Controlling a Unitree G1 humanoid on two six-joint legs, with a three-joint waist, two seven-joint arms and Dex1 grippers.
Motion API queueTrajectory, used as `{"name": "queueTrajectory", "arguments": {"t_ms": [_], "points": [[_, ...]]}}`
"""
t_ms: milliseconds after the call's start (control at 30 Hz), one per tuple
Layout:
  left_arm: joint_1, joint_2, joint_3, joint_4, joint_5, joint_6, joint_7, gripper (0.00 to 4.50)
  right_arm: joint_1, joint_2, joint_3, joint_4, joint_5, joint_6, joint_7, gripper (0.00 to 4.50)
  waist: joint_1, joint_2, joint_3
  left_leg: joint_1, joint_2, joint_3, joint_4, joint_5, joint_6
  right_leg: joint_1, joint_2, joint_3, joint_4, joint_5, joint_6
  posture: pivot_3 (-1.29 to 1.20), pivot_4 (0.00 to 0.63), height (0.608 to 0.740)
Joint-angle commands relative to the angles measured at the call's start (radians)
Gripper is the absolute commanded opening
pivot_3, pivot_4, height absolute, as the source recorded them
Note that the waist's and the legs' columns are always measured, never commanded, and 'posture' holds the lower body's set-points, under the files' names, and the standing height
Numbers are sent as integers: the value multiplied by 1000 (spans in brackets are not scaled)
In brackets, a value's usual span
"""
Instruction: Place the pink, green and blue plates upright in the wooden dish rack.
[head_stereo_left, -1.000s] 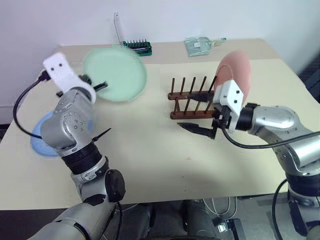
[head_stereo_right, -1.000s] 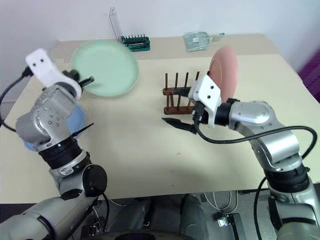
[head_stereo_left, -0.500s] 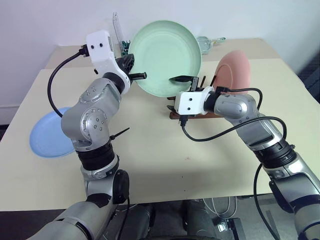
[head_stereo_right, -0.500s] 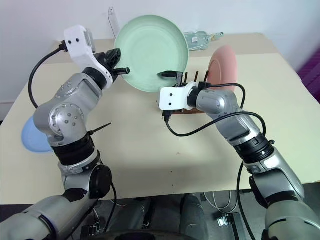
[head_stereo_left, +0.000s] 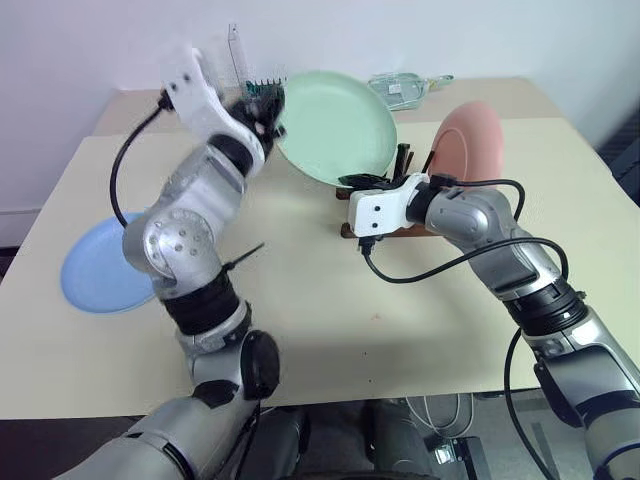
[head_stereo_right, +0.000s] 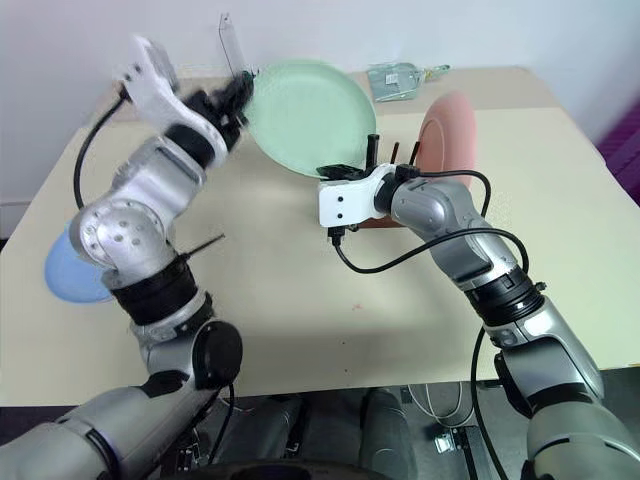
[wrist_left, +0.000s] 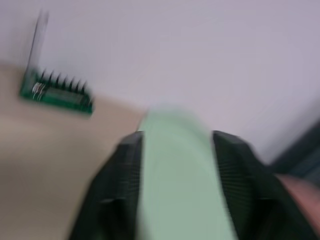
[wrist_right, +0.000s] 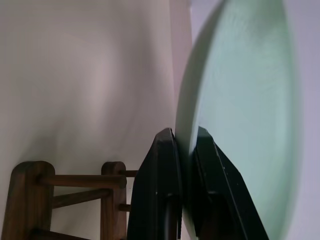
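I should use my right gripper to turn the green plate parallel to the pink plate and lower it next to the pink plate, because the green plate's broad side lies across the rack's slots.
The green plate hangs tilted in the air above the wooden dish rack. My right gripper is shut on its lower rim, and both fingers pinch the edge in the right wrist view. My left gripper is at the plate's left rim with its fingers spread apart and the green plate between them. The pink plate stands upright at the rack's right end. Flat on the table at the left lies the blue plate.
A small green tray of metal bits and a clear packet sit at the table's far edge by the wall. The right arm's cable loops over the table in front of the rack.
The right gripper has shut on the green plate's lower rim. The left gripper's fingers have spread apart at the left rim while that hand rose. The plate now sits higher and more tilted.
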Motion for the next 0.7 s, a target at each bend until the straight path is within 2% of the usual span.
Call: {"name": "queueTrajectory", "arguments": {"t_ms": [33, 167, 233, 300, 433, 600, 700], "points": [[-74, 138, 109, 74, 13, -223, 58, 2465, 3, 1, -114, -40, 56, 8, -23, 0, -8, 1, -1, 1, 1, 1, -1, 0, 0, 0, 0, 0, 0, 0, 0, 0, 150, 735], [37, 404, -54, 178, 153, -340, -109, 2465, 10, 41, -288, -135, 326, 185, 51, 0, -31, 2, -1, 1, 4, 3, -2, -2, -3, -3, 4, 3, 1, 0, -1, 0, 150, 735], [175, 514, -217, 189, 200, -354, -272, 2465, 1, 77, -416, -221, 571, 422, 84, 0, -30, 2, -1, 0, 5, 3, -2, -2, -3, -3, 6, 4, 1, 1, -3, 0, 150, 735], [287, 577, -337, 174, 219, -384, -404, 2465, -11, 101, -511, -289, 751, 615, 80, 0, -22, 2, -1, 0, 5, 2, -2, -2, -2, -2, 6, 3, 1, 2, -4, 0, 150, 735], [557, 635, -576, 49, 176, -441, -698, 2465, -60, 160, -712, -322, 1108, 1007, -59, 0, -27, 3, -1, 0, 5, 0, 0, -2, -2, 0, 6, 3, 0, 3, -6, 0, 150, 735], [695, 662, -718, -17, 175, -490, -869, 2465, -82, 224, -833, -309, 1317, 1220, -261, 0, -27, 6, 1, -2, 7, 2, -3, -2, -2, -6, 7, 4, 0, 3, -6, 0, 150, 735], [711, 656, -739, -28, 163, -475, -898, 2465, -88, 234, -863, -291, 1369, 1266, -340, 0, -26, 9, -1, -2, 8, 5, -3, -1, -3, -7, 7, 6, 1, 4, -8, 0, 150, 735]]}}
